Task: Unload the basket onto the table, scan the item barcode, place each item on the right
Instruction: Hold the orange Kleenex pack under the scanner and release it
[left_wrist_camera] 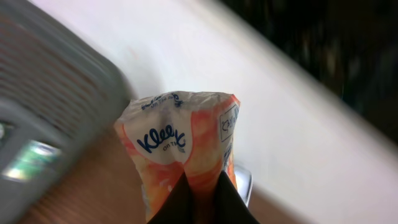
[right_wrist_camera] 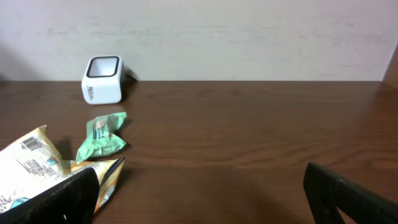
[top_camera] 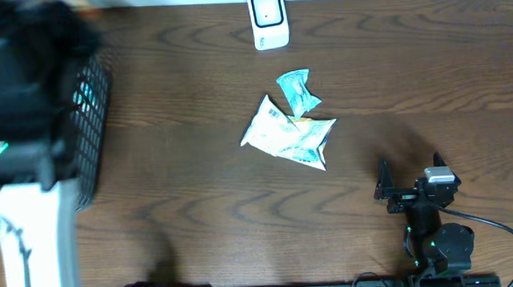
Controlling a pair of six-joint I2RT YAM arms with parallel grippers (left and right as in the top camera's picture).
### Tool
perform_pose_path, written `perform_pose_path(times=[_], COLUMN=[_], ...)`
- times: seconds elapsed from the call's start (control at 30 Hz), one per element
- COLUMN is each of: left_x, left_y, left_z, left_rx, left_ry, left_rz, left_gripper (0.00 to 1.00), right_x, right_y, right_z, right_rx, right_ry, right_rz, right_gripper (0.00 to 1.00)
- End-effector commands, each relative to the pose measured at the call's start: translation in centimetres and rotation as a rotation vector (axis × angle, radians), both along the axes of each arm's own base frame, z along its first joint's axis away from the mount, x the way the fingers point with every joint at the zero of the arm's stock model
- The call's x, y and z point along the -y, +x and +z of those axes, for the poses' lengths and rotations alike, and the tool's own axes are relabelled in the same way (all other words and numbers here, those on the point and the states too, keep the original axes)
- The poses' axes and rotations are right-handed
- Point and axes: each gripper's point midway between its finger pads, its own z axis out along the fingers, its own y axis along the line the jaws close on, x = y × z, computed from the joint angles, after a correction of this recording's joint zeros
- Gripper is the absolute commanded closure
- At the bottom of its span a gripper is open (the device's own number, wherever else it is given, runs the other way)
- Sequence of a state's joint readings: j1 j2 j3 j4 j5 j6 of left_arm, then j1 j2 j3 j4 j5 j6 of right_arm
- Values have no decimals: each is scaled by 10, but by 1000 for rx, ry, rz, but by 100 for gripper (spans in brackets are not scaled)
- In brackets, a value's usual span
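My left gripper is carrying the Kleenex pack (left_wrist_camera: pixel 177 140) to the spot (top_camera: pixel 248 93) beside the green packet. That spot is free for the pack, so the gripper keeps carrying it there and lets go of it over the spot.
In the left wrist view my left gripper (left_wrist_camera: pixel 202 188) is shut on an orange and white Kleenex tissue pack (left_wrist_camera: pixel 180 134), pinching its lower end so the pack stands up between the black fingers. From overhead this arm (top_camera: pixel 27 208) is a blur at the far left and the pack is hidden. The white barcode scanner (top_camera: pixel 268 20) (right_wrist_camera: pixel 102 79) stands at the table's far edge, near the middle. My right gripper (top_camera: pixel 410 176) (right_wrist_camera: pixel 199 193) rests open at the front right, with nothing between its fingers.
A green packet (top_camera: pixel 296 91) (right_wrist_camera: pixel 102 135) and white and yellow snack bags (top_camera: pixel 289 133) (right_wrist_camera: pixel 31 165) lie mid-table, in front of the scanner. A grey plastic basket (top_camera: pixel 93 126) stands at the left edge under the left arm.
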State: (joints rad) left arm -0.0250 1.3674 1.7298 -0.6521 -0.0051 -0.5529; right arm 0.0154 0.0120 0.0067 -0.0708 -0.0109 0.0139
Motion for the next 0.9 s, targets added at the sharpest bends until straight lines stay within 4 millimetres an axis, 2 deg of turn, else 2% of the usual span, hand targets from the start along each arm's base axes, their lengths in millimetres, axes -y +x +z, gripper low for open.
perform_pose_path(times=[0.0, 0.13, 0.27, 0.47, 0.53, 0.63, 0.67, 0.7, 0.77, 0.87], left_x=[55, 112, 152, 172, 177, 181, 182, 182, 183, 182], left_y=[27, 48, 59, 67, 63, 58, 56, 54, 50, 50], left_z=[-54, -121, -186, -266, -285, -307, -312, -317, -322, -321], left_rx=[-133, -277, -402, -566, -614, -672, -689, -704, -725, -726], left_ry=[175, 329, 416, 462, 471, 482, 485, 486, 490, 490], left_rz=[-198, -396, -522, -564, -581, -601, -606, -612, -619, -618], left_gripper=[93, 92, 93, 92, 91, 83, 70, 62, 56, 54], right_x=[-1, -1, -1, -1, -1, -1, -1, -1, -1, -1], right_y=[0, 0, 0, 0, 0, 0, 0, 0, 0, 0], right_z=[-1, -1, -1, -1, -1, -1, -1, -1, -1, -1], right_rx=[0, 0, 0, 0, 0, 0, 0, 0, 0, 0], right_ry=[-8, -8, -8, -8, -8, -8, -8, -8, -8, -8], right_rz=[4, 4, 4, 4, 4, 4, 4, 4, 4, 4], right_gripper=[1, 1, 1, 1, 1, 1, 1, 1, 1, 1])
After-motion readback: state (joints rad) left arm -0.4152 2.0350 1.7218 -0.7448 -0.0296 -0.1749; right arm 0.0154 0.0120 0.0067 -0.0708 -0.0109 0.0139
